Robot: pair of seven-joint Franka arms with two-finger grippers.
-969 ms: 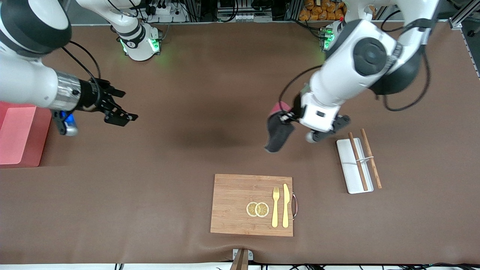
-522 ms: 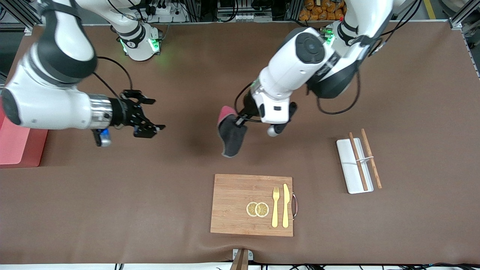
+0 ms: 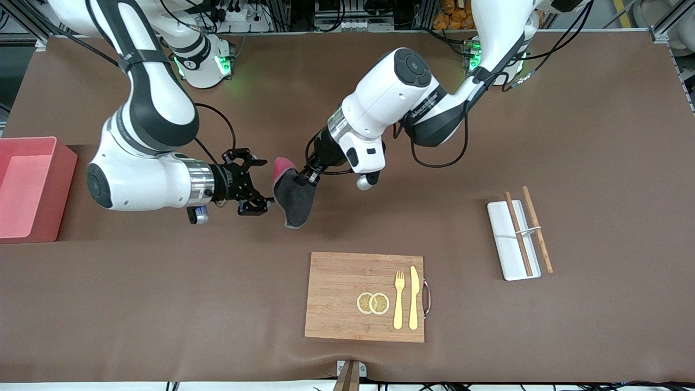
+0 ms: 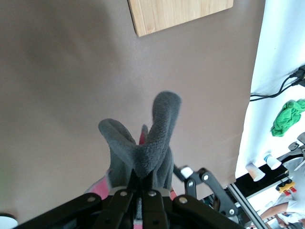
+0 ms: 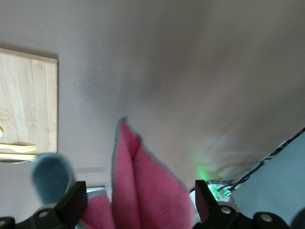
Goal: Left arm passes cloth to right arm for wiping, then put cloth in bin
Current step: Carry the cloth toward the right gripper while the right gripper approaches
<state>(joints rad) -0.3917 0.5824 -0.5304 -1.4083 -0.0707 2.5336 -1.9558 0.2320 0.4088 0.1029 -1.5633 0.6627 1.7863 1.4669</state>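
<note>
I expect the cloth (image 3: 294, 199) to stay bunched in a narrow fold when I take it to the bin, since its pink side creases into a pointed peak (image 5: 138, 179).
The cloth (image 3: 294, 200), dark grey with a pink side, hangs above the middle of the table. My left gripper (image 3: 305, 176) is shut on its upper fold; in the left wrist view the closed jaws (image 4: 143, 180) pinch the grey cloth (image 4: 155, 138). My right gripper (image 3: 259, 184) is beside the cloth, toward the right arm's end, and open. In the right wrist view the cloth's pink side (image 5: 147, 188) lies between the right gripper's (image 5: 140, 205) spread fingers (image 5: 74, 202), which do not press on it. The pink bin (image 3: 27, 187) stands at the right arm's end of the table.
A wooden cutting board (image 3: 336, 293) with a fork (image 3: 399, 301), a knife (image 3: 414, 296) and lemon slices (image 3: 373, 303) lies nearer the front camera. A white tray (image 3: 502, 239) with chopsticks (image 3: 518, 233) sits toward the left arm's end.
The left arm has carried the cloth toward the right arm's end. The right gripper, open throughout, has moved in from near the bin until its fingers stand around the cloth's pink side.
</note>
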